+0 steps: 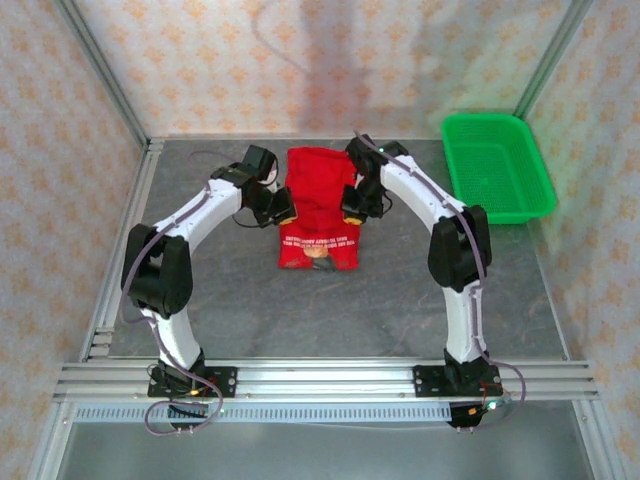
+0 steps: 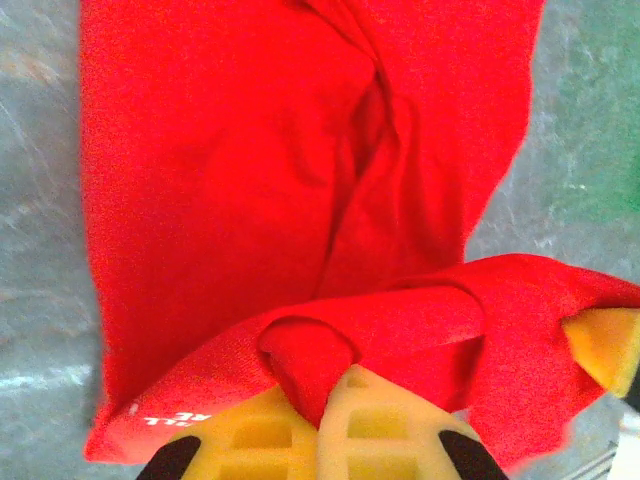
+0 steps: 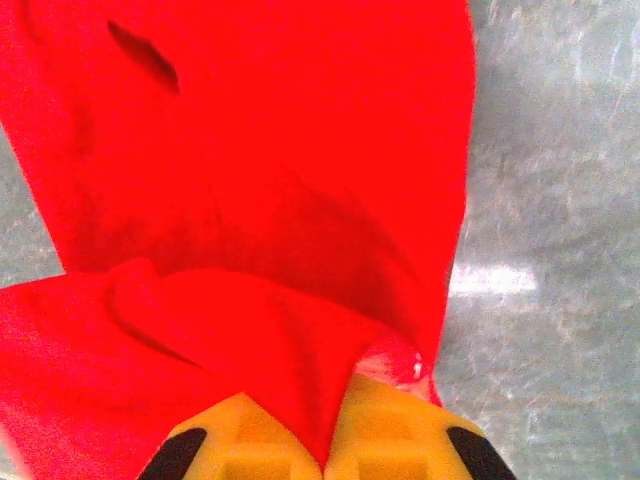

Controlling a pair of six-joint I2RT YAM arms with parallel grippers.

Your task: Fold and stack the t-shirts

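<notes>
The fold's held end is even with the red t-shirt's side edge (image 3: 442, 320), so my right gripper should go on lowering it until it lies on the cloth (image 3: 335, 235) below.
A bright red t-shirt (image 1: 318, 205) lies mid-table, partly folded, with white lettering and a brown print showing on its near panel. My left gripper (image 1: 283, 208) is shut on a pinch of cloth at the shirt's left edge. In the left wrist view the red t-shirt (image 2: 250, 180) bunches between the yellow pads (image 2: 250, 440), and the fold lifts off the table. My right gripper (image 1: 352, 203) is shut on the right edge. In the right wrist view the t-shirt (image 3: 260, 170) is drawn up into the yellow fingers (image 3: 400, 430).
A green plastic mesh basket (image 1: 497, 165) stands at the back right corner of the grey table (image 1: 400, 300). Patterned walls close in the back and sides. Bare grey table surface lies in front of the shirt and to its left.
</notes>
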